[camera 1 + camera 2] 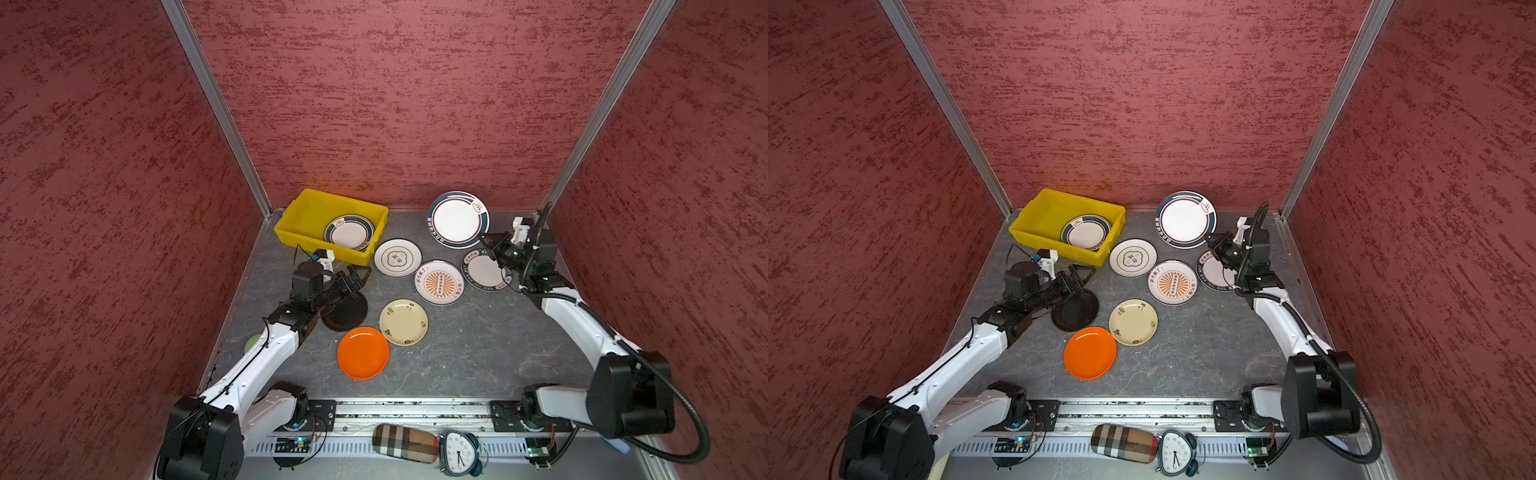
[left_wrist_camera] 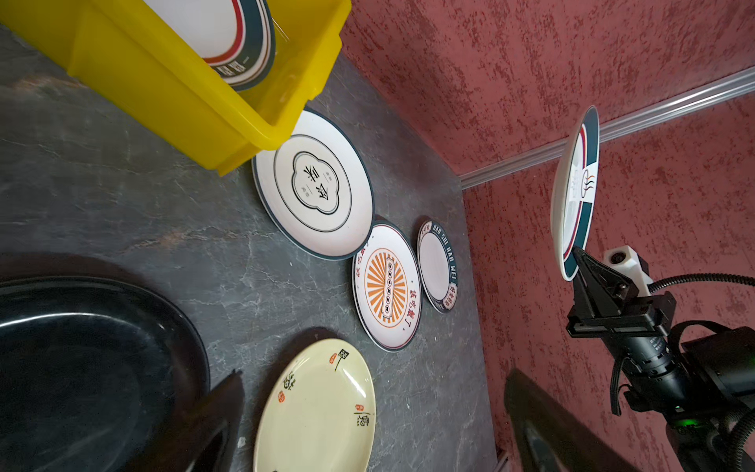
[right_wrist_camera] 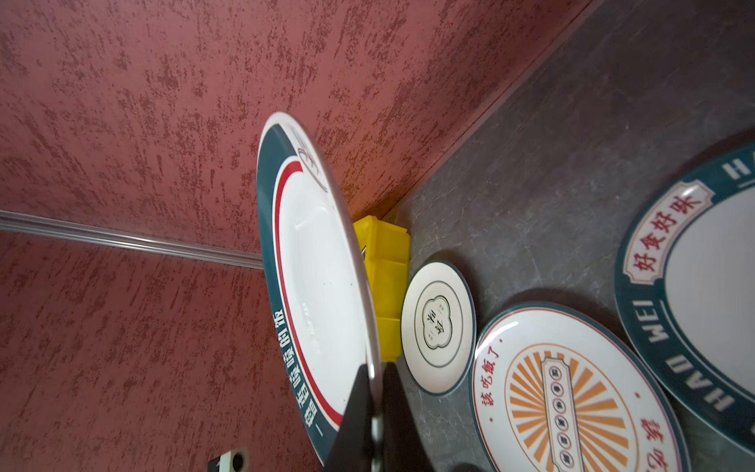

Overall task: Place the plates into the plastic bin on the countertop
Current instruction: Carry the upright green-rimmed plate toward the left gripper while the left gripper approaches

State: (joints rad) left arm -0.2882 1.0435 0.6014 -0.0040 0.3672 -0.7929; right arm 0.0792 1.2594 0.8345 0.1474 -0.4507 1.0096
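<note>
The robot's right gripper leaves the larger teal-rimmed plate's opposite edge [image 1: 431, 225] free, so the left gripper should stay open and go on moving toward that edge [image 1: 432, 229] until its fingers are on both sides of it.
The yellow plastic bin [image 1: 296, 227] stands at the back left of the countertop [image 1: 478, 353] with one teal-rimmed plate [image 1: 350, 232] inside. My right gripper [image 1: 485, 240] [image 3: 374, 392] is shut on the edge of a larger teal-rimmed plate [image 1: 457, 219] [image 3: 318, 278], held up tilted at the back right. My left gripper [image 1: 360, 277] [image 2: 374, 374] hangs open and empty over the black plate [image 1: 347, 313] [image 2: 81, 367]. On the counter lie the cloud-outline plate [image 1: 397, 257], sunburst plate [image 1: 439, 282], a small teal-rimmed plate [image 1: 482, 272], cream plate [image 1: 403, 322] and orange plate [image 1: 363, 352].
Red textured walls close in on three sides, with metal corner posts [image 1: 220, 112]. A checked case [image 1: 405, 442] and an alarm clock [image 1: 459, 451] lie on the front rail. A pale green object [image 1: 251, 344] peeks out under the left arm.
</note>
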